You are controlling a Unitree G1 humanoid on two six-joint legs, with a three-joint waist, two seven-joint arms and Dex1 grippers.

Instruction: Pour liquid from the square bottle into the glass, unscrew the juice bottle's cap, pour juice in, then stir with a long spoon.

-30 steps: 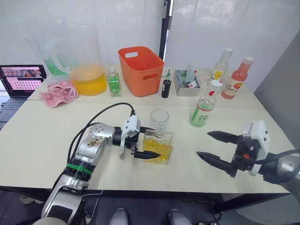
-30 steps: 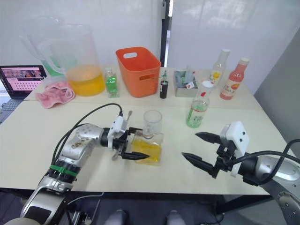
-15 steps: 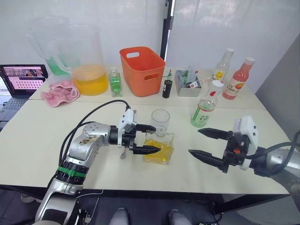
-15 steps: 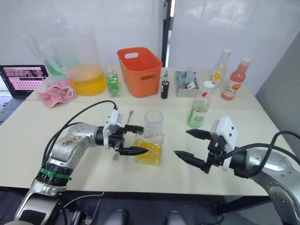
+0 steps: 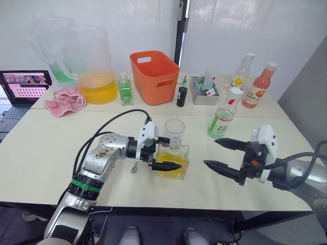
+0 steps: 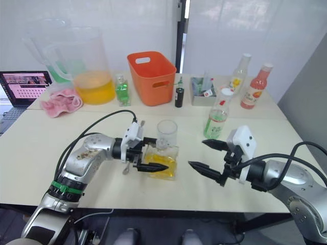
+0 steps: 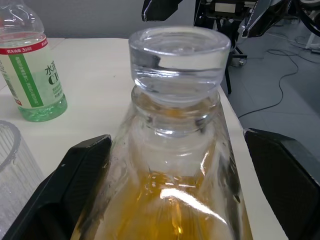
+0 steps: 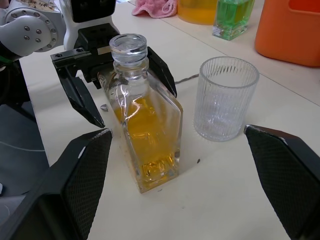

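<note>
The yellow-orange liquid is far below the square bottle's neck, so the square bottle will pour over its rim when the robot tips it almost sideways.
The square bottle, stoppered and about half full of yellow-orange liquid, stands upright at the table's front middle. My left gripper is open, one finger on each side of the bottle's body. The empty ribbed glass stands just behind the bottle. The juice bottle, white cap on, is to the back right. The long spoon lies on the table under my left gripper. My right gripper hovers open to the right of the square bottle, pointing at it.
Along the back stand a big pitcher of orange liquid, a small green bottle, an orange basket, a black vial, a grey tray, a yellow-labelled bottle and a pink-red bottle. A pink cloth and laptop sit far left.
My left gripper has slid forward so its fingers reach further along the square bottle. My right gripper has moved left, closer to the bottle, still open.
</note>
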